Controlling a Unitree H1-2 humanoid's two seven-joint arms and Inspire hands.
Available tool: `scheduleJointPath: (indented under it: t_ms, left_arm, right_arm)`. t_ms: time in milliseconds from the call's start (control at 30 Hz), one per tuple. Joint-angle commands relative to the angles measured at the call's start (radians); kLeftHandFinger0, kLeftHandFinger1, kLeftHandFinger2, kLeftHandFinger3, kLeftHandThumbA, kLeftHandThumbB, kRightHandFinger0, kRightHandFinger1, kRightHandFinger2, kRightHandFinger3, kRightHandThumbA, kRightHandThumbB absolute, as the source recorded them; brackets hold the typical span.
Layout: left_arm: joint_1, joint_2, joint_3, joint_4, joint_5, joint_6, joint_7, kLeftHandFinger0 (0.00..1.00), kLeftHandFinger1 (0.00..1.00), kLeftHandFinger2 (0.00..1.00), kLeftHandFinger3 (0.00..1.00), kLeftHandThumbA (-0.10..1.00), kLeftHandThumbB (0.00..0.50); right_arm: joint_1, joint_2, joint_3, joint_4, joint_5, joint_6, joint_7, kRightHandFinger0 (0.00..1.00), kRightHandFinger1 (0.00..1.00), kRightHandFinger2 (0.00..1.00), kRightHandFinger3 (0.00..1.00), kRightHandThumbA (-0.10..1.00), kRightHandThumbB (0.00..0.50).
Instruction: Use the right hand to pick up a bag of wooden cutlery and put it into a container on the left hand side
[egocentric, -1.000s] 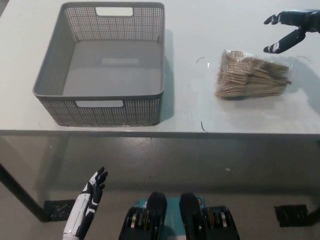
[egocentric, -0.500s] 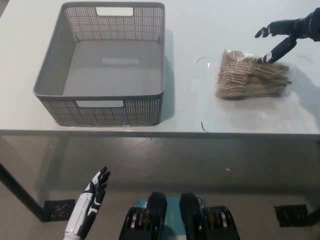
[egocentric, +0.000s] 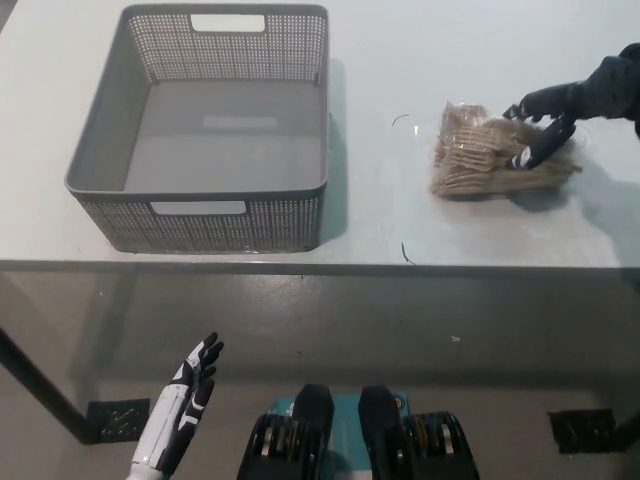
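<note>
My gripper will lift the clear bag (egocentric: 462, 118) by its end, and the bag will stay straight as one bundle because the wooden cutlery (egocentric: 478, 170) lies lengthwise and packed close.
A clear bag of wooden cutlery (egocentric: 480, 152) lies on the white table (egocentric: 400, 60), right of centre. My black right hand (egocentric: 560, 108) reaches in from the right edge and rests on the bag's right end, fingers spread over it and curling down. The bag still lies flat on the table. A grey perforated basket (egocentric: 105, 140) stands on the left, with nothing inside. My white left hand (egocentric: 185, 400) hangs low at the lower left, below the table edge, fingers apart and holding nothing.
The table's front edge (egocentric: 320, 265) runs across the middle of the view, with floor below it. A strip of bare tabletop separates the basket from the bag. Two small dark scraps (egocentric: 405, 252) lie on the table, one near the front edge, the other farther back.
My right hand has come down and leftward from above the bag's far right corner onto the bag, fingers now curling over it. The left hand has barely shifted.
</note>
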Motion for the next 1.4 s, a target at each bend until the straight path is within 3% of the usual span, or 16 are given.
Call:
scheduleJointPath:
  t_ms: [0, 67, 233, 833, 1167, 1200, 1233, 1267, 1300, 1367]
  left_arm:
    - [-0.006, 0.016, 0.000, -0.018, 0.001, -0.038, 0.020, 1.00, 1.00, 1.00, 1.00, 1.00, 0.307]
    - [-0.011, 0.020, -0.001, -0.017, 0.000, -0.038, 0.012, 1.00, 1.00, 1.00, 1.00, 1.00, 0.307]
    - [-0.018, 0.026, -0.010, -0.013, 0.007, -0.038, 0.010, 1.00, 1.00, 1.00, 1.00, 1.00, 0.293]
    - [-0.046, 0.048, -0.035, -0.016, 0.001, -0.038, 0.004, 1.00, 1.00, 1.00, 1.00, 1.00, 0.310]
    - [-0.066, 0.053, -0.051, -0.012, -0.006, -0.038, -0.005, 1.00, 1.00, 1.00, 1.00, 1.00, 0.311]
    - [-0.067, 0.054, -0.053, -0.011, -0.003, -0.038, -0.004, 1.00, 1.00, 1.00, 1.00, 1.00, 0.311]
    - [-0.069, 0.054, -0.055, -0.012, -0.005, -0.038, -0.005, 1.00, 1.00, 1.00, 1.00, 1.00, 0.311]
    - [-0.071, 0.055, -0.056, -0.013, -0.004, -0.038, -0.004, 1.00, 1.00, 1.00, 1.00, 1.00, 0.311]
    - [-0.073, 0.056, -0.057, -0.014, -0.003, -0.038, -0.004, 1.00, 1.00, 1.00, 1.00, 1.00, 0.314]
    - [-0.074, 0.057, -0.057, -0.014, -0.003, -0.038, -0.004, 1.00, 1.00, 1.00, 1.00, 1.00, 0.312]
  right_arm:
    - [-0.037, 0.008, -0.007, 0.025, -0.012, -0.021, -0.013, 1.00, 1.00, 1.00, 1.00, 0.58, 0.500]
    - [-0.017, 0.011, 0.019, 0.052, -0.038, -0.071, -0.047, 1.00, 1.00, 1.00, 1.00, 0.66, 0.500]
    - [-0.001, 0.013, 0.007, 0.087, -0.027, -0.091, -0.048, 1.00, 1.00, 1.00, 1.00, 0.66, 0.500]
    - [0.028, 0.041, -0.021, 0.152, -0.015, -0.034, -0.026, 1.00, 1.00, 1.00, 1.00, 0.51, 0.500]
    - [0.044, 0.075, -0.002, 0.168, -0.037, -0.021, -0.074, 1.00, 1.00, 1.00, 1.00, 0.54, 0.500]
    - [0.046, 0.079, -0.003, 0.169, -0.037, -0.022, -0.084, 1.00, 1.00, 1.00, 1.00, 0.52, 0.500]
    - [0.055, 0.087, -0.017, 0.169, -0.025, -0.030, -0.134, 1.00, 1.00, 1.00, 1.00, 0.37, 0.473]
    - [0.060, 0.091, -0.030, 0.169, -0.014, -0.028, -0.167, 1.00, 1.00, 1.00, 1.00, 0.33, 0.470]
    - [0.064, 0.095, -0.038, 0.168, -0.011, -0.024, -0.205, 1.00, 1.00, 1.00, 1.00, 0.22, 0.385]
    - [0.065, 0.098, -0.043, 0.169, -0.011, -0.022, -0.223, 0.87, 0.95, 1.00, 1.00, 0.19, 0.413]
